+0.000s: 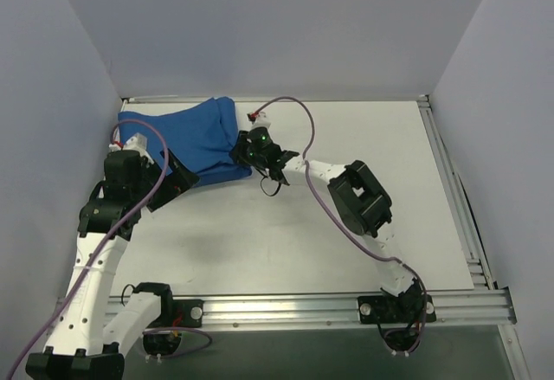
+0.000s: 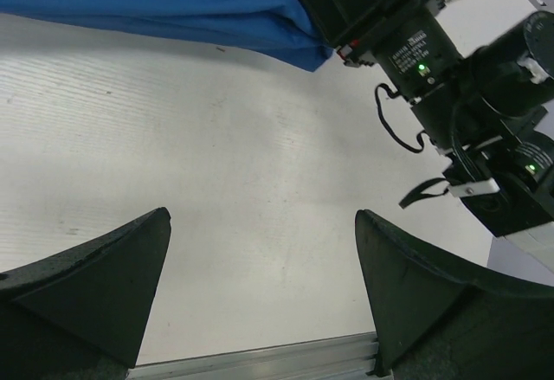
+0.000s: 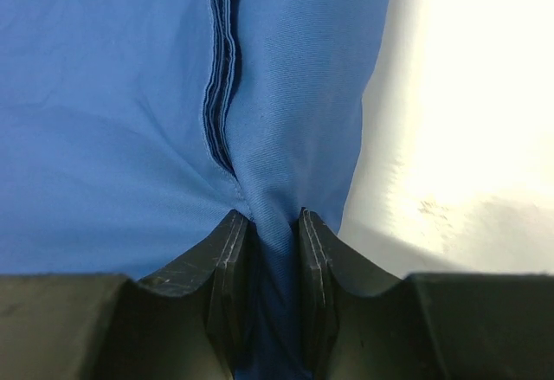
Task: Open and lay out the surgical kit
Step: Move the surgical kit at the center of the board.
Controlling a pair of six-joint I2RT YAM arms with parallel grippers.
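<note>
The layered hems (image 3: 220, 77) are beyond the spot where my right gripper holds the blue cloth's folded side (image 3: 316, 94). My right gripper should pull the cloth to the middle first and then grab the hems.
The surgical kit is a folded royal-blue cloth wrap (image 1: 192, 139) lying at the back left of the table. It lies flat, with no tray or instruments inside it. My right gripper (image 1: 247, 152) is at the bundle's right edge, shut on a fold of the blue cloth (image 3: 273, 224), with layered hems (image 3: 221, 94) just ahead of the fingers. My left gripper (image 1: 173, 181) is open and empty, high over the table by the bundle's near left corner. In the left wrist view the cloth (image 2: 173, 8) lies ahead, and the right gripper (image 2: 381, 16) holds its corner.
White walls enclose the table on three sides. An aluminium rail (image 1: 346, 306) runs along the near edge and another rail (image 1: 450, 181) along the right edge. A purple cable (image 1: 299, 112) loops over the right arm.
</note>
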